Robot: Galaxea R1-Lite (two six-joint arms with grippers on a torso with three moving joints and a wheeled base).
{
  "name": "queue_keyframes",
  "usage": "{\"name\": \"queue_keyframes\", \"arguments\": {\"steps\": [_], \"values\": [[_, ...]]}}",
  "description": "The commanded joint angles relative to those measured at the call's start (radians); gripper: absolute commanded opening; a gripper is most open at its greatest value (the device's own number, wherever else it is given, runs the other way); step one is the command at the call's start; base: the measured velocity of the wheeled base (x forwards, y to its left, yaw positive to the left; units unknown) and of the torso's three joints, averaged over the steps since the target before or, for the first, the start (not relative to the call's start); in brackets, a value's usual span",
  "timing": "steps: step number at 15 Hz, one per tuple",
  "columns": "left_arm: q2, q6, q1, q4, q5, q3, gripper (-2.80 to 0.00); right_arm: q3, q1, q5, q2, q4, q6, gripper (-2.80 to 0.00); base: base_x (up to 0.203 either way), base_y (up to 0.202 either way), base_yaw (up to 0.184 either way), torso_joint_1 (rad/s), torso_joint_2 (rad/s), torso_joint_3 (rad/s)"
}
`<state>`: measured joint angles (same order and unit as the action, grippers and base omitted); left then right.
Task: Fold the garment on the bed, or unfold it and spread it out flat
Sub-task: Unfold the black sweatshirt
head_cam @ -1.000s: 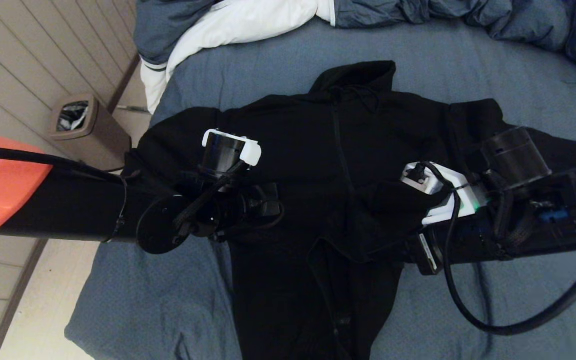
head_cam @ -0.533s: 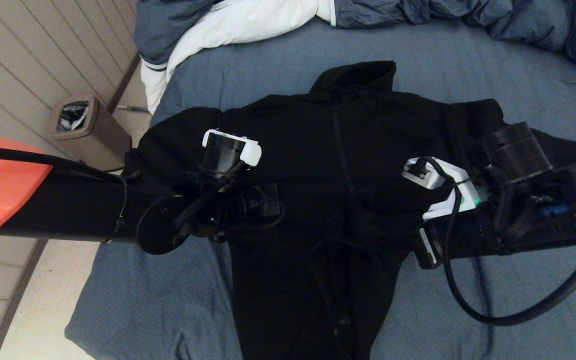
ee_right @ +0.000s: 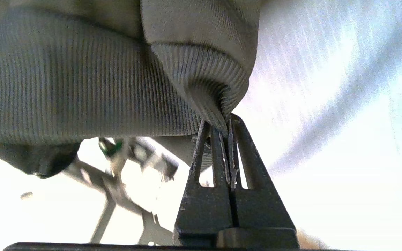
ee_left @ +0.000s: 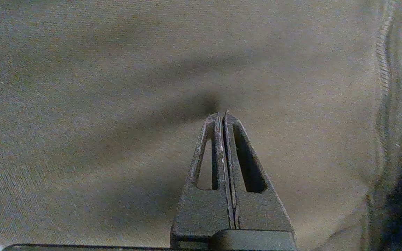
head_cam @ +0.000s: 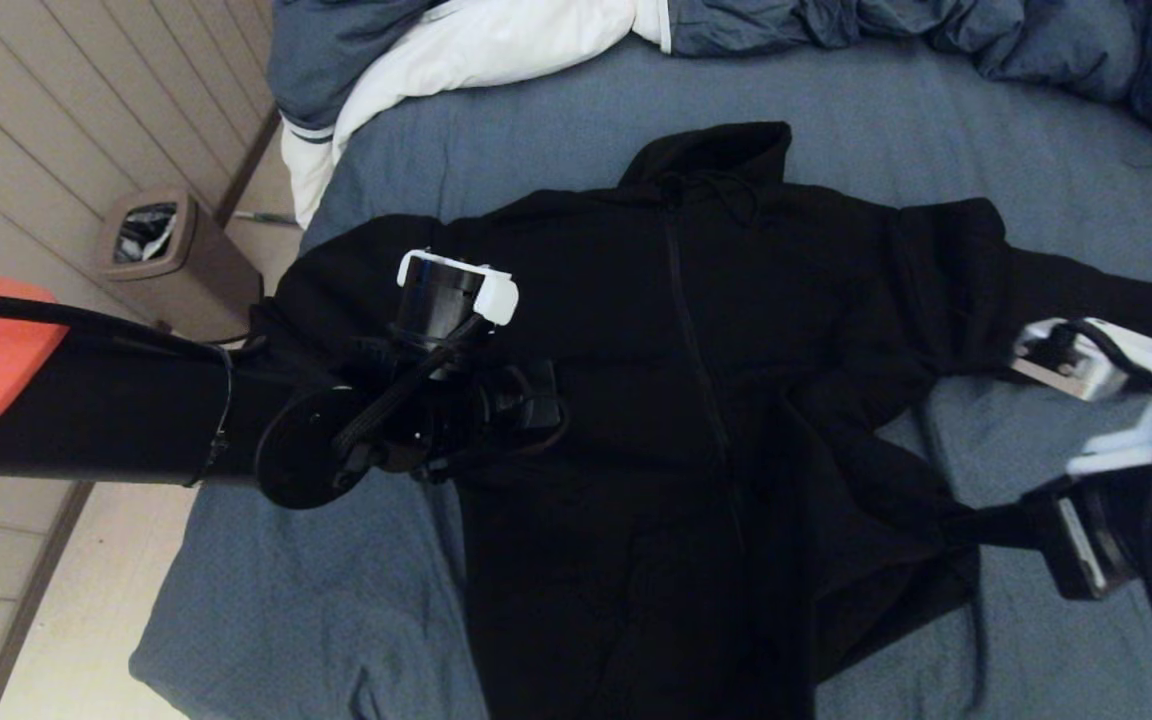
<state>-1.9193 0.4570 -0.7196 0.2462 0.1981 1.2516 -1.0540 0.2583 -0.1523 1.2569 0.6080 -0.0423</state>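
I keep pulling toward me until the bunched side [head_cam: 854,480] lies flat, because my right gripper is holding the ribbed hem [head_cam: 950,570] and my left gripper is holding down the garment's chest.
The black hooded garment [head_cam: 636,300] lies zipper-up on the blue-grey bed [head_cam: 936,120], hood towards the far side. My left gripper [ee_left: 221,113] is shut, its tips pressing down on the garment's left chest fabric [ee_left: 117,87]; its wrist [head_cam: 446,300] hovers over that side. My right gripper [ee_right: 227,122] is shut on the ribbed hem [ee_right: 201,76] of the garment. In the head view the right gripper [head_cam: 991,525] is off to the right of the body, with a strip of black cloth [head_cam: 886,480] stretched out to it.
A crumpled blue-grey duvet with white lining [head_cam: 496,40] lies along the far edge of the bed. A brown waste bin [head_cam: 151,235] stands on the pale floor [head_cam: 86,600] to the left. The bed's near left corner [head_cam: 166,660] is close by.
My right gripper closed on the garment's ribbed hem and swung out to the right, drawing the lower right of the garment with it. The left arm stayed nearly still.
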Motion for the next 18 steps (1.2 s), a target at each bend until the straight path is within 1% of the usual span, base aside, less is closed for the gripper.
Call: {"name": "queue_keyframes", "arguments": {"steps": [1, 2, 4, 8, 10, 12, 15, 16, 18], "values": [[0.020, 0.003, -0.012, 0.002, 0.001, -0.009, -2.80, 0.052, -0.026, 0.019, -0.145, 0.087, -0.003, -2.80, 0.000, 0.000, 0.000, 0.000, 0.00, 0.000], [0.023, 0.003, -0.015, 0.001, 0.001, -0.012, -2.80, 0.079, -0.028, 0.022, -0.185, 0.126, -0.003, -2.80, 0.000, 0.000, 0.000, 0.000, 0.00, 0.000], [0.023, 0.003, -0.020, 0.002, 0.001, -0.014, -2.80, 0.174, -0.025, 0.023, -0.272, 0.187, -0.004, -2.80, 0.000, 0.000, 0.000, 0.000, 0.00, 0.000], [0.019, 0.003, -0.029, 0.004, 0.001, -0.024, -2.80, 0.387, -0.025, 0.023, -0.418, 0.213, -0.004, -2.80, 0.000, 0.000, 0.000, 0.000, 0.00, 0.000], [0.013, 0.003, -0.035, 0.004, 0.001, -0.026, -2.80, 0.451, -0.025, 0.023, -0.477, 0.214, -0.003, -2.80, 0.000, 0.000, 0.000, 0.000, 0.00, 0.000], [0.005, 0.003, -0.041, 0.005, 0.001, -0.028, -2.80, 0.502, -0.027, 0.024, -0.492, 0.207, -0.002, -2.80, 0.000, 0.000, 0.000, 0.000, 0.00, 0.000], [-0.001, 0.005, -0.043, 0.005, 0.001, -0.028, -2.80, 0.525, -0.027, 0.039, -0.490, 0.194, 0.002, -2.80, 0.000, 0.000, 0.000, 0.000, 0.00, 0.000], [-0.005, 0.005, -0.043, 0.005, 0.001, -0.028, -2.80, 0.542, -0.027, 0.056, -0.493, 0.167, -0.003, 0.00, 0.000, 0.000, 0.000, 0.000, 0.00, 0.000], [-0.012, 0.006, -0.043, 0.005, 0.001, -0.026, -2.80, 0.552, -0.016, 0.064, -0.484, 0.146, -0.003, 0.00, 0.000, 0.000, 0.000, 0.000, 0.00, 0.000]]}}
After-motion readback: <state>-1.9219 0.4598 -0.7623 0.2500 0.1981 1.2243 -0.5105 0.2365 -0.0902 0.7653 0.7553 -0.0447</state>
